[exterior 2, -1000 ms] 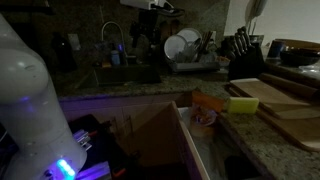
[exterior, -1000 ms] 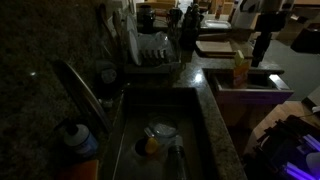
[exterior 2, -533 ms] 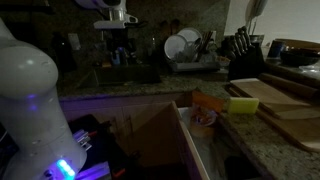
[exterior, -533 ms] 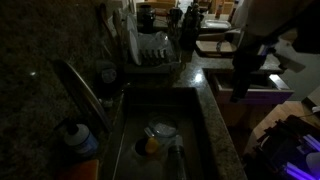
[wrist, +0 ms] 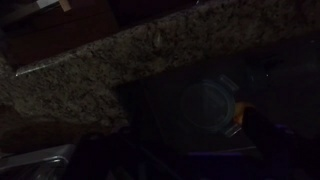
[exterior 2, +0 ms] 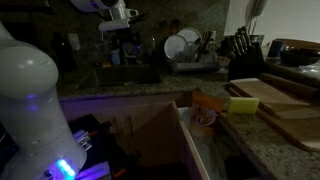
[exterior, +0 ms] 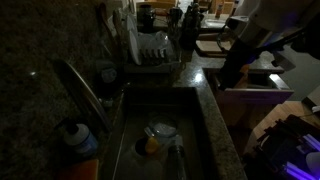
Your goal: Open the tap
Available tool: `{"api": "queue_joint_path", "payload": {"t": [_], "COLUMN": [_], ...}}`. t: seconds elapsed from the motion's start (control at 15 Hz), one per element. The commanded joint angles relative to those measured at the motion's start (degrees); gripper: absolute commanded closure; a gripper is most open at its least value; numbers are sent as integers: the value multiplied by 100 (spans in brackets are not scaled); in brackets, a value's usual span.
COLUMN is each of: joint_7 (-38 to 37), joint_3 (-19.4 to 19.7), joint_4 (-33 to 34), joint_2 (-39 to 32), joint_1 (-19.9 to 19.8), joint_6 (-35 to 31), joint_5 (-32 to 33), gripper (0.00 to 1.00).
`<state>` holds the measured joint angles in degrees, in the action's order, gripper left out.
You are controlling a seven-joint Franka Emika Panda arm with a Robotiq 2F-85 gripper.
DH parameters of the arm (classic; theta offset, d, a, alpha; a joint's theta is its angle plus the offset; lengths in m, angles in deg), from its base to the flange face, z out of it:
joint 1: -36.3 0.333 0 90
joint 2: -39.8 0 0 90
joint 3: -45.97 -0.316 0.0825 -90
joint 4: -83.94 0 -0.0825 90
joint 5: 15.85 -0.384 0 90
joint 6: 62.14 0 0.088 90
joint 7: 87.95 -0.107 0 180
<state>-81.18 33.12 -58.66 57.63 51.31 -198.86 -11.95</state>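
Observation:
Next, I swing over the sink and turn toward the tap, because my gripper faces the bowl [exterior: 162, 129] from the counter edge and the tap stands across the sink.
The tap [exterior: 82, 92] is a long slim shiny spout that slants over the left side of the sink [exterior: 203, 125] in an exterior view. My gripper [exterior: 232, 78] hangs above the counter edge at the sink's right side, well apart from the tap. In an exterior view it [exterior 2: 118, 50] hangs over the sink area and its fingers look spread with nothing between them; the tap is hidden behind it there. The wrist view is very dark and shows the granite counter [wrist: 150, 55] and the sink below, with the dark fingers at its bottom and right edges.
A bowl [exterior: 160, 130] and an orange item [exterior: 150, 146] lie in the sink. A black-capped bottle [exterior: 75, 138] stands by the tap's base. A dish rack [exterior: 152, 55] with plates stands behind the sink. An open drawer [exterior 2: 185, 130] and cutting boards [exterior 2: 275, 100] are nearby.
My arm has swung from above the counter by the open drawer toward the sink and come lower. The tap and the dishes have not moved.

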Motion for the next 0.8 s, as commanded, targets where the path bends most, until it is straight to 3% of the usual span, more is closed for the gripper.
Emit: {"api": "queue_joint_path", "payload": {"t": [0.0, 0.33, 0.47, 0.6, 0.73], "joint_7": [87, 344, 739, 1238, 1519], "joint_3": [49, -373, -523, -802, -1105], "joint_4": [-92, 460, 900, 1408, 1727], "joint_2": [-411, -1810, -2432, -2972, -3217], "joint_1": [106, 730, 1032, 1041, 743], "joint_6": [-949, -3228, -3859, -4329, -4223], "joint_5": [-270, -912, -1306, -1469, -1564], "gripper": [0, 0, 0, 0, 0]}}
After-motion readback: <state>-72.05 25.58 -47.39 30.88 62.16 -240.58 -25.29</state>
